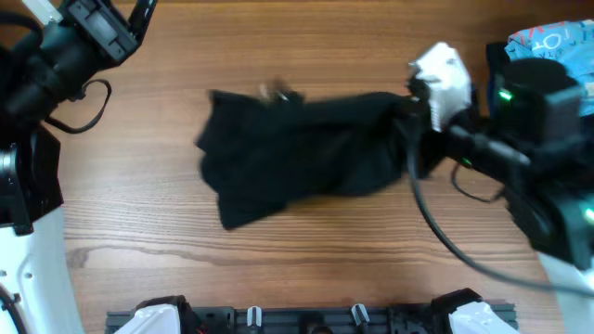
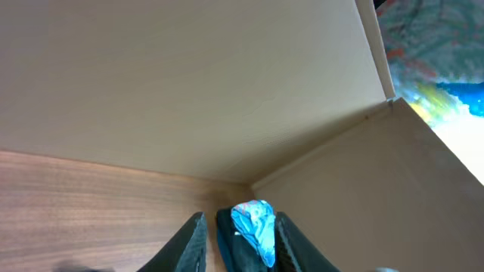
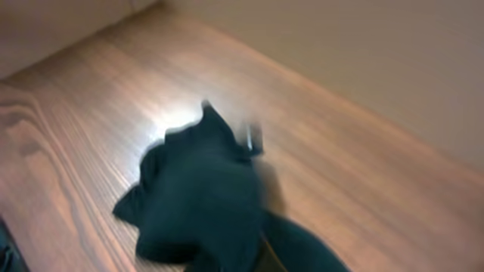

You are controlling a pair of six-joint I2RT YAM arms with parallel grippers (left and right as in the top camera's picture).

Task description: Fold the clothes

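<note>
My right gripper should stay where it is, with the crumpled black T-shirt (image 1: 302,148) hanging from it and the T-shirt's other end loose, while my left gripper takes that loose end (image 1: 225,181).
The black T-shirt (image 1: 297,153) lies crumpled in the middle of the wooden table, with a small pale mark (image 1: 277,91) at its far edge. My right gripper (image 1: 414,109) is shut on the shirt's right end, which is lifted toward it. In the right wrist view the dark fabric (image 3: 204,196) spreads over the table and hides the fingers of the right gripper (image 3: 261,261). My left gripper (image 1: 139,17) is at the far left corner, away from the shirt. In its wrist view the left gripper (image 2: 242,245) stands slightly open and holds nothing.
A light-blue garment (image 1: 552,37) lies at the far right corner; it shows in the distance between the left fingers, on a dark stack (image 2: 253,227). Beige walls (image 2: 227,91) close off the table. A dark rail (image 1: 306,320) runs along the front edge.
</note>
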